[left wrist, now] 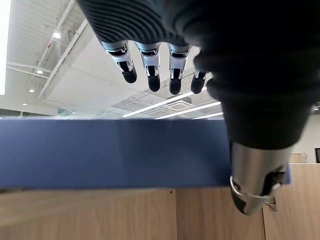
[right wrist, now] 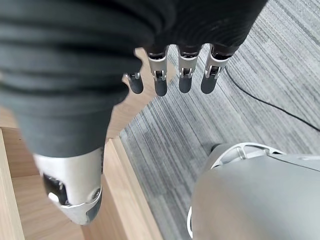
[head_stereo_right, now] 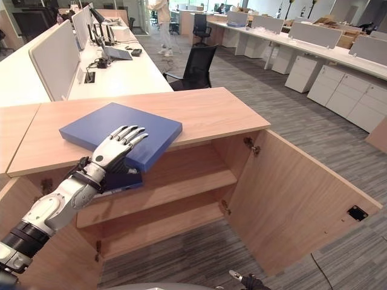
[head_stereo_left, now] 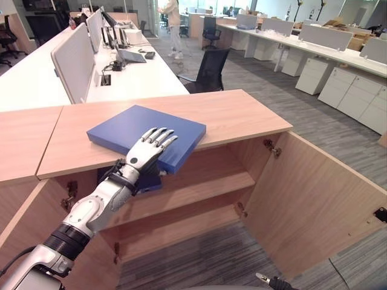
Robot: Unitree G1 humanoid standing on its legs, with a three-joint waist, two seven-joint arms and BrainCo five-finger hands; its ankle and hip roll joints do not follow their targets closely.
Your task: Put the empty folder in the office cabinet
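My gripper will bring a label pocket, hidden underneath, into view when it turns the blue folder (head_stereo_left: 142,124) over, since the folder's upward side (head_stereo_left: 120,128) is plain blue.
A flat blue folder (head_stereo_left: 136,128) lies on top of the wooden cabinet (head_stereo_left: 242,115), its front corner sticking out past the edge. My left hand (head_stereo_left: 145,154) reaches up from below with straight fingers (left wrist: 152,75) spread above the folder's front part, and the thumb (left wrist: 255,185) sits lower, in front of the folder's edge (left wrist: 115,150). The hand is open, and I cannot tell whether it touches the folder. Beneath it the cabinet stands open, showing a bare shelf (head_stereo_left: 205,181). My right hand (right wrist: 160,75) hangs low over the carpet with its fingers straight, holding nothing.
The cabinet door (head_stereo_left: 308,199) is swung wide open to the right. A darker blue flat item (head_stereo_right: 124,179) lies on the upper shelf just under my left hand. Behind the cabinet are a white desk with dividers (head_stereo_left: 75,66), a black office chair (head_stereo_left: 208,69) and a person (head_stereo_left: 173,24) far back.
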